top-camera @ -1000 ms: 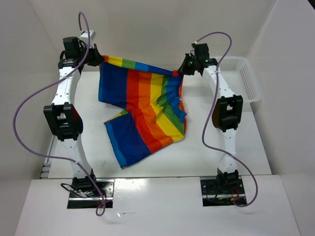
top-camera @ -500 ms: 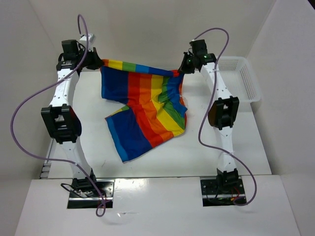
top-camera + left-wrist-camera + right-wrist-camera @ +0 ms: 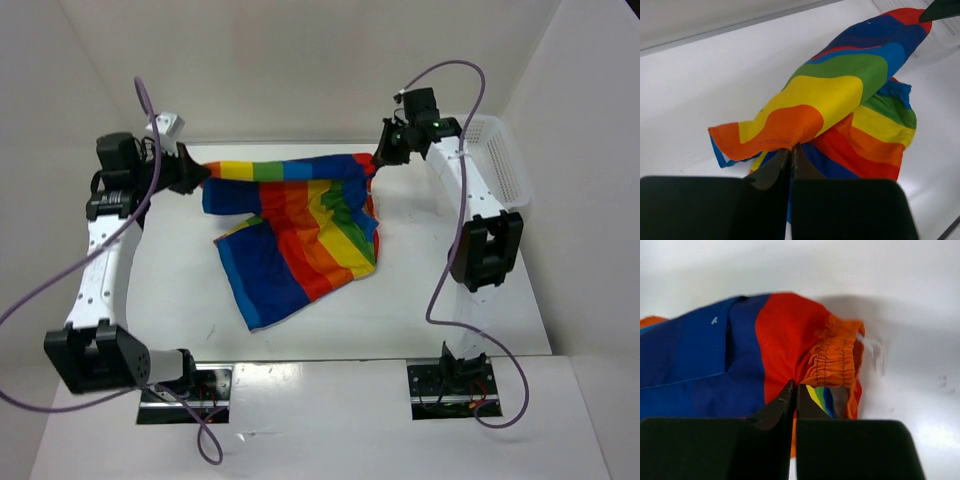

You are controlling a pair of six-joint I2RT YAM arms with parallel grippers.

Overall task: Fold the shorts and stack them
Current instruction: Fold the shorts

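I can see that the shorts' lower leg [image 3: 264,276] slants toward my base, away from the raised orange hem, so next my left gripper moves the hem back over it [image 3: 248,305] before it opens.
The rainbow-striped shorts [image 3: 300,225] hang stretched between both grippers at the back of the table, their lower part draped on the surface. My left gripper [image 3: 200,172] is shut on the orange edge of the shorts [image 3: 790,125] at the left end. My right gripper [image 3: 378,160] is shut on the shorts [image 3: 785,345] by the gathered orange waistband [image 3: 837,362] at the right end. A dark blue panel [image 3: 700,360] fills the left of the right wrist view.
A white mesh basket [image 3: 495,160] stands at the back right, close behind the right arm. White walls enclose the table [image 3: 420,300] on the left, back and right. Purple cables loop off both arms.
Both grippers have moved apart, the left one down and leftward, the right one slightly right, pulling the top edge of the shorts taut. The left arm's elbow has swung down toward the near edge.
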